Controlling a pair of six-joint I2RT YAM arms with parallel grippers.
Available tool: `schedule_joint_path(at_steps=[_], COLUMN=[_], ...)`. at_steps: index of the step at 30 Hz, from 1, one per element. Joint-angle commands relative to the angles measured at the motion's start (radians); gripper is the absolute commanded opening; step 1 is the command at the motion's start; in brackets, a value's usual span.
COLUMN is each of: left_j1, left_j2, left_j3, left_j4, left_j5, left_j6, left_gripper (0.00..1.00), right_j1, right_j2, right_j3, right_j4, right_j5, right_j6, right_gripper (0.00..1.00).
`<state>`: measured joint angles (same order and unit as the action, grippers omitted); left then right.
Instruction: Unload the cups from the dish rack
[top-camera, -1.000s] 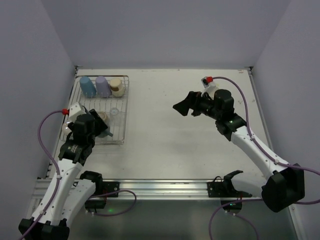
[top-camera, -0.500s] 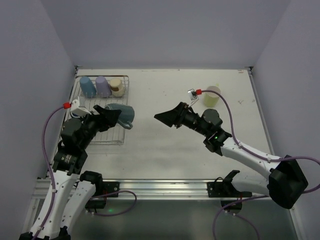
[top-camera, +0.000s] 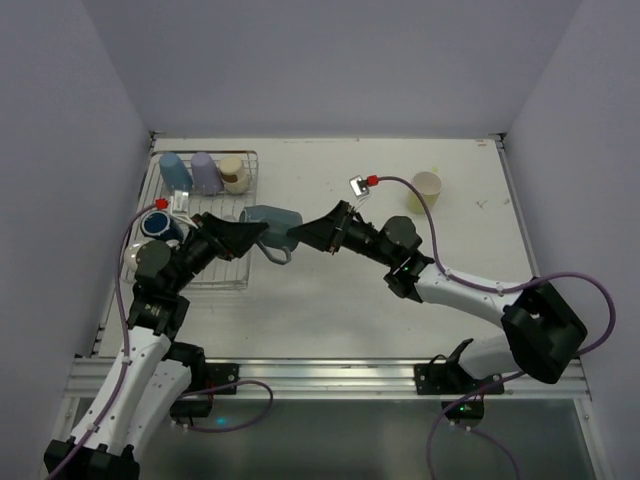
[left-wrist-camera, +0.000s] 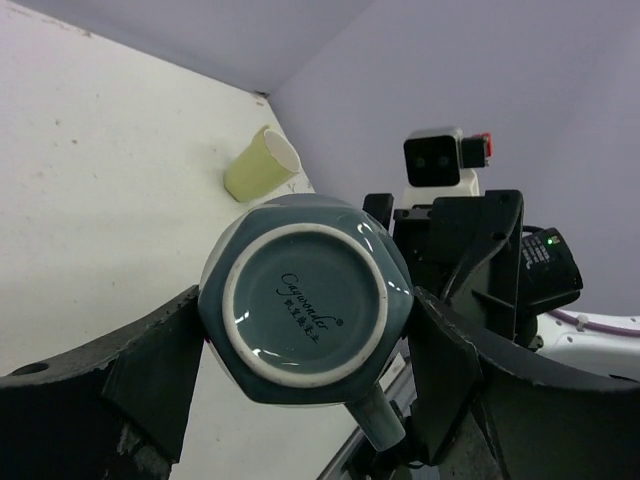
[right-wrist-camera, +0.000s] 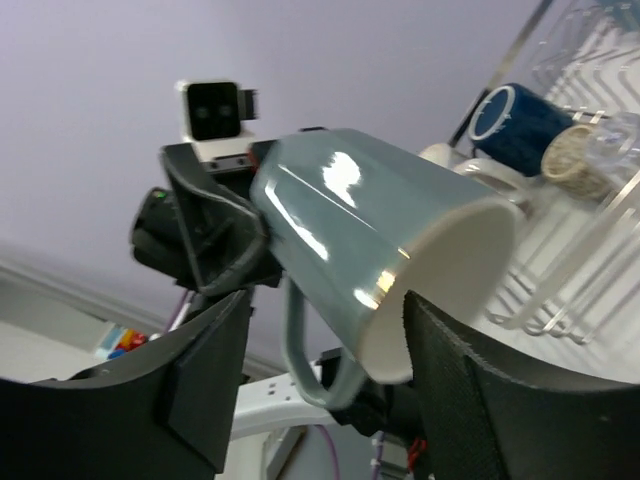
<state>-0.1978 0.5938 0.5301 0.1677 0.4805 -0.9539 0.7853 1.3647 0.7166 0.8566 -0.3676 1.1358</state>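
Note:
My right gripper should take the grey mug (left-wrist-camera: 305, 306) by its rim and set it beside the pale yellow-green cup (top-camera: 425, 188), since my left gripper holds the mug's base.
My left gripper (top-camera: 250, 234) is shut on the base end of a grey mug (top-camera: 272, 221) and holds it on its side in the air, right of the dish rack (top-camera: 240, 205). In the left wrist view the mug's base (left-wrist-camera: 305, 300) sits between my fingers (left-wrist-camera: 150, 370). My right gripper (top-camera: 312, 234) is open, with its jaws on either side of the mug's rim (right-wrist-camera: 450, 280) and handle. The light blue (top-camera: 175, 171), lavender (top-camera: 205, 172), beige (top-camera: 235, 173) and navy (top-camera: 156, 223) cups stand in the rack. A pale yellow-green cup (top-camera: 428, 188) stands on the table.
The rack lies at the far left of the white table (top-camera: 330, 290). The pale yellow-green cup stands near the far right, by the right arm's purple cable (top-camera: 440, 215). Grey walls close in the left, back and right sides.
My left gripper lifted the grey mug out of the rack and carried it right. My right arm left the pale yellow-green cup on the table and swung left to the mug.

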Motion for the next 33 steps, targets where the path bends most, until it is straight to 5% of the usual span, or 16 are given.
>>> schedule_joint_path(at_steps=[1, 6, 11, 15, 20, 26, 30, 33], left_j1=[-0.009, -0.043, -0.051, -0.051, -0.051, -0.049, -0.051, -0.049], left_j2=[0.012, 0.024, 0.031, 0.018, -0.005, -0.017, -0.014, -0.006], left_j3=[-0.013, -0.012, -0.022, 0.040, 0.134, 0.124, 0.064, 0.083], left_j4=[0.233, 0.234, 0.214, 0.055, -0.250, -0.424, -0.430, -0.470], left_j5=[0.101, 0.101, 0.104, 0.061, -0.068, -0.174, -0.168, -0.177], left_j6=[-0.097, -0.075, -0.053, 0.112, 0.332, 0.501, 0.556, 0.601], left_gripper=[0.01, 0.17, 0.64, 0.97, 1.00, 1.00, 1.00, 1.00], right_j1=[0.011, 0.011, 0.009, -0.035, -0.150, -0.270, -0.310, -0.325], right_j2=[0.031, 0.069, 0.102, 0.062, -0.028, -0.096, 0.034, 0.193], right_j3=[0.058, 0.081, 0.073, 0.047, 0.043, 0.267, 0.515, 0.700], right_j4=[0.182, 0.229, 0.254, 0.220, -0.017, -0.682, -1.098, -1.241], right_j5=[-0.037, -0.028, -0.001, 0.006, -0.043, 0.082, 0.307, 0.360], right_j6=[0.053, 0.085, 0.113, 0.082, -0.019, -0.442, -0.745, -0.877], right_gripper=[0.63, 0.37, 0.01, 0.00, 0.00, 0.00, 0.00, 0.00])
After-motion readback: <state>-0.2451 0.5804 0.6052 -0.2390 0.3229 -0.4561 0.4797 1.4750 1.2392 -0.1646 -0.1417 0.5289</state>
